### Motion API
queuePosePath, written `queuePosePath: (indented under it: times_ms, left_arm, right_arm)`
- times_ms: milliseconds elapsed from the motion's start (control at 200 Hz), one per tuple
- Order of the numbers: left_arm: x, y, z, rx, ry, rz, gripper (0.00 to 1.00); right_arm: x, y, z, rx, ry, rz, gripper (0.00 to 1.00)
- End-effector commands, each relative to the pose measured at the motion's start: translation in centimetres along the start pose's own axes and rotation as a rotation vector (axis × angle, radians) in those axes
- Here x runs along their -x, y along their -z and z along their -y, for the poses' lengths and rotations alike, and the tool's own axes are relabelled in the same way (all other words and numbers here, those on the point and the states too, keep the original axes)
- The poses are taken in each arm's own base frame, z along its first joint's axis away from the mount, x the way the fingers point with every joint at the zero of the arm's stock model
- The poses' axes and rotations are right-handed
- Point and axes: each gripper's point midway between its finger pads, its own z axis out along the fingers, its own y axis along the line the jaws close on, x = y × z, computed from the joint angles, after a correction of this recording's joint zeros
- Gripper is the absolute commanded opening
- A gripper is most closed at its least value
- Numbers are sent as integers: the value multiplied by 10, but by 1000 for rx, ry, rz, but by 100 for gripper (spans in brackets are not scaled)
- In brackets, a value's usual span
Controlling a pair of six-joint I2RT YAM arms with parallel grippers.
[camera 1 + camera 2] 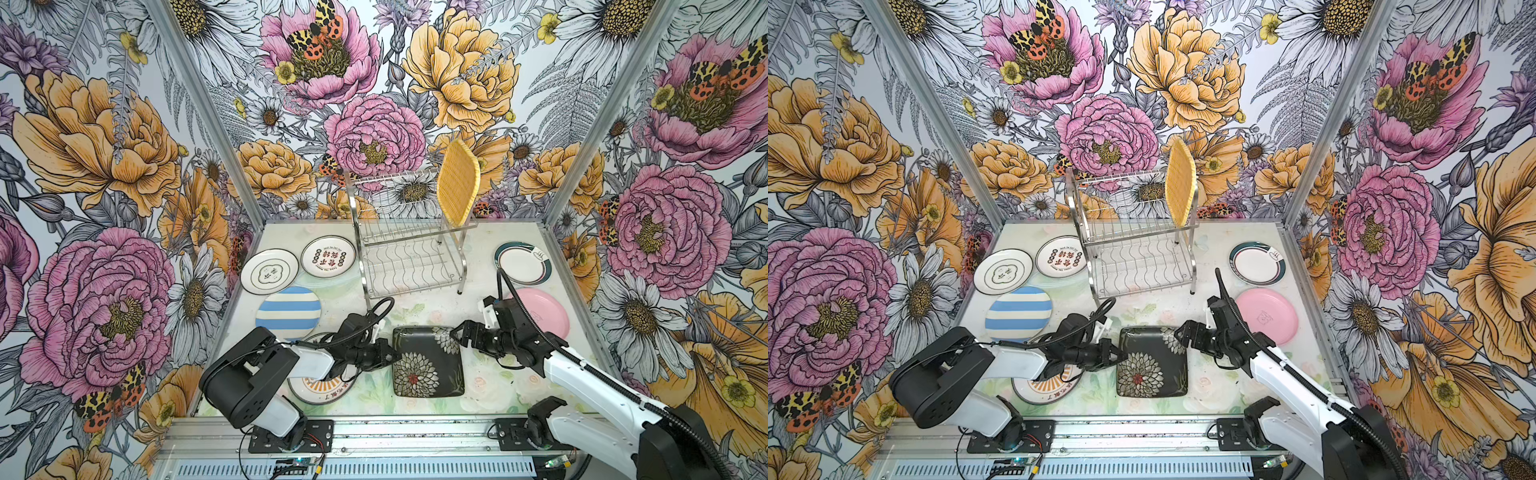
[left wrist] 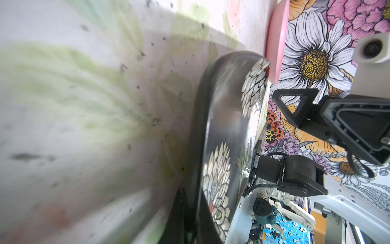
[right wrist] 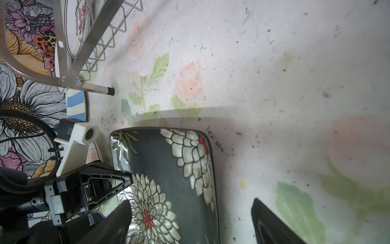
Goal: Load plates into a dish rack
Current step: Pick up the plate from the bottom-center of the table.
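My left gripper holds the black plate, and the space [image 1: 430, 197] beside the yellow plate is nearer my right gripper, so it should take the black plate's free edge [image 1: 462, 353].
The black white-flowered square plate [image 1: 428, 361] [image 1: 1152, 361] lies near the table's front. My left gripper [image 1: 392, 355] [image 2: 190, 221] is shut on that plate's [image 2: 228, 126] left edge. My right gripper [image 1: 457, 334] [image 3: 190, 228] stands open at the plate's far right corner, its jaws above the plate's [image 3: 164, 160] right edge, not yet down around it. The chrome dish rack [image 1: 409, 266] [image 1: 1138, 266] stands at the back. A yellow woven-look plate [image 1: 457, 183] [image 1: 1180, 183] stands upright at the right end of its upper tier.
Left of the rack lie two white plates with characters [image 1: 269, 271] [image 1: 328, 255] and a blue-striped plate [image 1: 288, 311]. An orange-sunburst plate [image 1: 320, 388] sits partly under my left arm. A teal-rimmed plate [image 1: 523, 264] and a pink plate [image 1: 540, 311] lie at the right.
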Motion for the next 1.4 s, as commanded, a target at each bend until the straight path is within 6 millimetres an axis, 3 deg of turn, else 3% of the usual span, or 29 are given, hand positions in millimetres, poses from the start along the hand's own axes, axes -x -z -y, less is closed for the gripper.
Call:
queuePosePath:
  times_ms: [0,255,560,861,1116,1396]
  left_arm:
    - [23,20,46,-145,-89,69,0]
    - [42,54,81,-202,-153,122,0]
    - [45,84,118,-274,-223,142,0]
    - [46,91,128,-291,-241,156,0]
    - [47,94,133,-300,-252,162,0]
    - [47,93,134,-301,-253,159,0]
  right_arm:
    - [10,9,-18,57,56,22,89]
    - [18,18,-48,153,144,9,90]
    - [29,30,-95,327,242,-2,88]
    - [25,29,-126,462,289,-45,69]
    - [15,22,-135,498,306,-90,51]
    - [17,24,-147,576,294,-75,28]
